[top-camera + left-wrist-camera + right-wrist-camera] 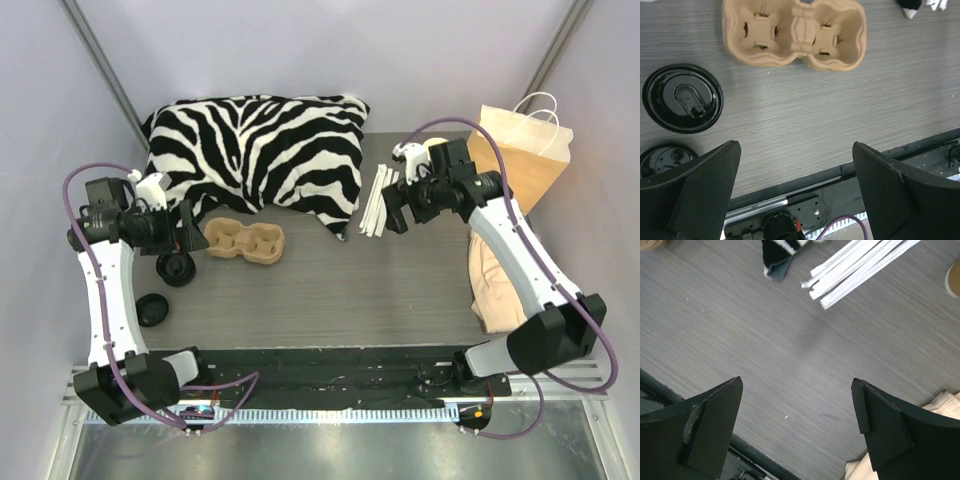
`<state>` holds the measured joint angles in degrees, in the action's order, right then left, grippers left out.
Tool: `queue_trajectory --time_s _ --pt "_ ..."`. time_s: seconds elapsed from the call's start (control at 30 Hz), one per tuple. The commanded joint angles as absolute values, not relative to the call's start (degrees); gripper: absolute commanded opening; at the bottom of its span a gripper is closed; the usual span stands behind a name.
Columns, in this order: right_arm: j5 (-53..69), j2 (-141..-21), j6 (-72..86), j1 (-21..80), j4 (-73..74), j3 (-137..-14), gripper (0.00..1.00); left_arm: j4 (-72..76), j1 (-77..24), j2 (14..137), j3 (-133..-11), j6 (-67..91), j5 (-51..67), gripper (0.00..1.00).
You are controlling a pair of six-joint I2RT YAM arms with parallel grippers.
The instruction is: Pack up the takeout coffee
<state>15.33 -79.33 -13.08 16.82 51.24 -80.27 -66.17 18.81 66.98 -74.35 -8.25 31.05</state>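
I should keep moving my open right gripper toward the cup's rim (435,142) until its fingers are on both sides of the rim, then close it, because the cup (954,278) stands clear of the white sticks.
Two round black lids lie at the left of the table, one (177,268) (682,97) near the carrier and one (152,309) (662,157) closer to the front edge. No tan cup wall shows under either, so I cannot tell which is the takeout coffee. My left gripper (188,232) (795,147) hovers open above the table just right of the lids, nothing between its fingers. My right gripper (392,212) (796,382) also hangs open over bare table, near white sticks (377,200) (860,265).
A tan two-cup cardboard carrier (245,240) (795,32) lies right of the left gripper. A zebra-striped cloth (255,150) fills the back. A brown paper bag (520,155) stands at the back right, with beige cloth (500,285) below it.
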Motion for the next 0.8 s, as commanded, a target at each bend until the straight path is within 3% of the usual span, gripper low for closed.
queue_trajectory --time_s 0.0,0.37,0.6,0.77 --pt "11.43 -83.93 -12.31 17.31 46.33 -87.53 1.0 -64.6 18.28 67.23 -74.7 -8.97 27.51 1.0" --pt "8.62 -100.8 -17.14 15.12 53.79 -114.94 1.0 -63.19 18.37 72.51 -79.27 -1.94 31.02 1.0" --pt "6.33 -109.75 -13.01 9.33 53.61 -123.74 1.0 -63.28 18.37 74.0 -80.6 -1.49 31.55 1.0" --pt "7.56 -113.81 -11.78 5.36 53.7 -127.17 0.94 -63.19 18.37 75.06 -81.03 -0.88 33.83 1.0"
